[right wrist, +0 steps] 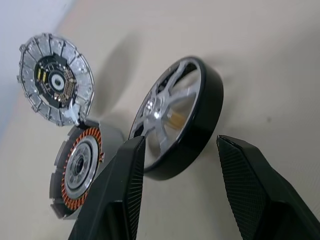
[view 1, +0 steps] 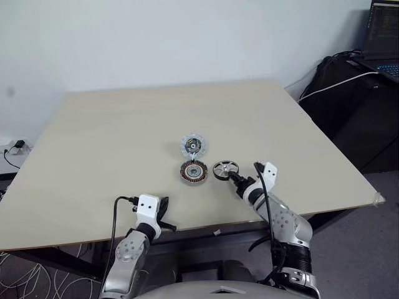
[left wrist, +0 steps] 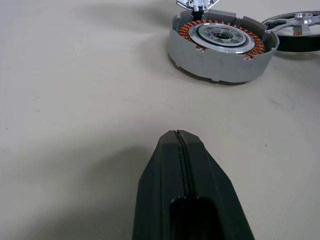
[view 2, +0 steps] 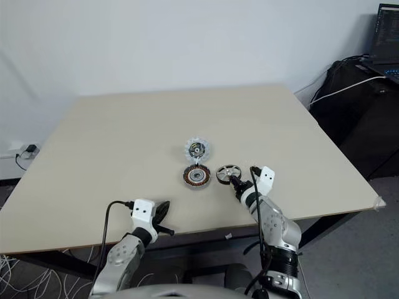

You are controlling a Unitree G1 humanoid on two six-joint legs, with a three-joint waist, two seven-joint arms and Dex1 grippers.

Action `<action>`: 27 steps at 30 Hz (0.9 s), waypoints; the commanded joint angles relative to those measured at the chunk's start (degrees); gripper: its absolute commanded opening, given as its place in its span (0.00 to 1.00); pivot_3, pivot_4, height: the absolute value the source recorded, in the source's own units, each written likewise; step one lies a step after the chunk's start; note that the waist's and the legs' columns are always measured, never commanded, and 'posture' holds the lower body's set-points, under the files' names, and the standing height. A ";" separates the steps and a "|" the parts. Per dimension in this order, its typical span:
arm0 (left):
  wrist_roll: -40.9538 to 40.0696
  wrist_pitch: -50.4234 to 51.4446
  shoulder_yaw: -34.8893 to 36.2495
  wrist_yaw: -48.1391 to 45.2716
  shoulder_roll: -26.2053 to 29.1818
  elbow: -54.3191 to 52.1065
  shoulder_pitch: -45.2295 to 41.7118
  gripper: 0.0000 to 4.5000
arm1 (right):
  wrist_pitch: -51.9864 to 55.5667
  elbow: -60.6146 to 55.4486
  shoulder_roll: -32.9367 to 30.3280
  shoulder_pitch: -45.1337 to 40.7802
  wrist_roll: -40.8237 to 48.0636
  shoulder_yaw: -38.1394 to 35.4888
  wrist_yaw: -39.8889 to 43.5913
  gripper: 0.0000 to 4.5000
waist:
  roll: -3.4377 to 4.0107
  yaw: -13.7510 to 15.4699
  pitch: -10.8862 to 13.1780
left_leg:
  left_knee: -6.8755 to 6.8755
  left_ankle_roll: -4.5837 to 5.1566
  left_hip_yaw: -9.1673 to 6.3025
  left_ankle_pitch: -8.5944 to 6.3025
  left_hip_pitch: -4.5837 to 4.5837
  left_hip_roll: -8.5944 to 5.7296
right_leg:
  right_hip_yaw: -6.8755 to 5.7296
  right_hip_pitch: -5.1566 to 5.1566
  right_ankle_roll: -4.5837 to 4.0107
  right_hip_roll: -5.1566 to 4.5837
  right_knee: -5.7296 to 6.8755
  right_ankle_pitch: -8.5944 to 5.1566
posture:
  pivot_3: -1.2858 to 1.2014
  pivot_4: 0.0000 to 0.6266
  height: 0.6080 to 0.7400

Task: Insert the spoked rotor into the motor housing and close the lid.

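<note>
My gripper will lift the spoked rotor (view 1: 225,169), and I expect a stem under it sticking out past the rotor's rim, because brass shows (right wrist: 175,120) between the rotor's spokes.
The spoked rotor (view 1: 225,169) lies flat on the table (view 1: 112,137), a silver wheel with a dark rim. Just left of it sits the motor housing (view 1: 194,172), with its copper windings facing up. The lid (view 1: 193,145) lies beyond the housing, dark centre up, its edge touching the housing. My right gripper (right wrist: 180,141) is open. Its fingers (right wrist: 125,185) stand on either side of the rotor's near rim (right wrist: 180,120), and a small gap shows at the right finger. My left gripper (left wrist: 177,135) is shut and empty, low over the table, well short of the housing (left wrist: 222,42).
The table's front edge runs close under both arms. A laptop (view 1: 386,37) and a dark bag with cables stand off the table at the back right. A power strip (view 1: 15,147) is on the wall at the left.
</note>
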 commanded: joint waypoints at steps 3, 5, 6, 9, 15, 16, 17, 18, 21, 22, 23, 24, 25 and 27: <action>-0.29 -0.44 0.15 0.38 -0.02 -2.40 -0.80 0.00 | -0.64 -1.03 0.27 -0.75 1.47 -0.07 -0.36 0.55 | 0.00 0.00 0.00 | 0.00 0.02 0.00 0.01 0.00 0.00 | 0.00 0.00 0.00 0.00 0.00 0.00 | 0.52 0.00 1.00; -0.30 -0.43 0.16 0.39 -0.01 -2.43 -0.79 0.00 | -1.04 -1.16 0.57 -0.71 1.60 -0.32 -0.72 0.51 | 0.01 0.00 0.00 | 0.00 0.02 0.00 0.01 0.00 0.00 | 0.00 0.00 0.00 0.00 0.00 0.00 | 0.52 0.00 1.00; -0.30 -0.40 0.16 0.39 -0.01 -2.42 -0.83 0.00 | -1.15 -1.17 0.68 -0.73 1.68 -0.45 -0.91 0.46 | 0.01 0.00 0.00 | 0.00 0.02 0.00 0.01 0.00 0.00 | 0.00 0.00 0.00 0.00 0.00 0.00 | 0.52 0.00 1.00; -0.30 -0.34 0.15 0.36 0.00 -2.37 -0.90 0.00 | -1.19 -1.34 0.82 -0.62 2.14 -0.54 -1.13 0.26 | 0.01 -0.01 0.01 | 0.00 -0.05 0.00 -0.03 0.00 0.00 | 0.00 -0.01 0.00 0.00 -0.01 0.00 | 0.52 0.00 1.00; -0.33 -0.25 0.14 0.29 -0.01 -2.08 -1.05 0.00 | -1.23 -1.97 0.59 -0.24 3.81 -0.02 -1.65 0.11 | 0.04 -0.08 -0.04 | 0.02 -0.13 0.00 -0.07 0.04 0.01 | -0.01 0.07 0.02 -0.01 -0.01 0.00 | 0.52 0.00 1.00; -0.33 -0.25 0.14 0.31 -0.03 -2.04 -1.07 0.00 | -1.18 -2.08 0.57 -0.18 4.09 0.00 -1.67 0.11 | 0.04 -0.08 -0.04 | 0.03 -0.13 0.00 -0.07 0.04 0.01 | -0.01 0.07 0.03 -0.02 -0.01 0.01 | 0.52 0.00 1.00; -0.34 -0.25 0.16 0.35 -0.07 -1.95 -1.15 0.00 | -1.10 -2.24 0.61 -0.12 4.51 -0.05 -1.65 0.11 | 0.04 -0.09 -0.05 | 0.03 -0.14 0.00 -0.08 0.04 0.00 | 0.00 0.08 0.03 -0.02 -0.01 0.01 | 0.52 0.00 1.00; -0.33 -0.27 0.18 0.38 -0.10 -1.90 -1.19 0.00 | -0.91 -2.70 0.75 0.03 5.05 -0.12 -1.69 0.11 | 0.04 -0.09 -0.04 | 0.03 -0.14 0.00 -0.08 0.04 0.00 | 0.00 0.07 0.03 -0.01 -0.01 0.01 | 0.52 0.00 1.00; -0.30 -0.38 0.20 0.44 -0.14 -1.83 -1.24 0.00 | -1.70 -4.58 2.11 0.39 7.84 -1.28 -2.28 0.11 | 0.07 -0.06 -0.03 | 0.02 -0.12 0.00 -0.07 0.02 0.00 | -0.01 0.04 0.03 -0.01 -0.01 0.01 | 0.52 0.00 1.00; -0.30 -0.40 0.20 0.45 -0.14 -1.81 -1.26 0.00 | -2.08 -5.26 3.28 0.23 10.05 -2.62 -2.98 0.11 | 0.08 0.00 -0.02 | 0.01 -0.11 0.00 -0.07 0.01 0.00 | 0.00 0.03 0.02 -0.01 -0.02 0.01 | 0.52 0.00 1.00; -0.29 -0.42 0.19 0.45 -0.13 -1.80 -1.27 0.00 | -2.38 -5.87 4.30 0.10 12.28 -3.79 -3.69 0.11 | 0.10 0.10 0.00 | 0.01 -0.08 0.00 -0.04 -0.02 0.00 | 0.00 0.01 0.02 -0.01 -0.02 0.01 | 0.52 0.00 1.00; -0.30 -0.41 0.21 0.46 -0.13 -1.73 -1.35 0.00 | -2.57 -6.16 4.82 -0.03 13.90 -4.45 -4.29 0.10 | 0.10 0.16 0.01 | 0.00 -0.07 -0.01 -0.04 -0.02 0.00 | 0.00 0.01 0.02 -0.02 -0.04 0.01 | 0.52 0.00 1.00; -0.31 -0.42 0.21 0.45 -0.13 -1.71 -1.39 0.00 | -2.50 -6.83 5.43 0.01 15.93 -4.87 -4.70 0.10 | 0.12 0.18 0.03 | 0.00 -0.07 -0.01 -0.04 -0.03 -0.01 | -0.01 0.01 0.02 -0.02 -0.05 0.01 | 0.52 0.00 1.00; -0.34 -0.38 0.22 0.42 -0.11 -1.64 -1.53 0.00 | -2.23 -8.16 7.03 -0.10 21.04 -5.80 -5.26 0.10 | 0.21 0.08 0.13 | -0.01 -0.06 -0.01 -0.05 -0.05 -0.01 | 0.00 -0.02 0.02 -0.02 -0.05 0.00 | 0.52 0.00 1.00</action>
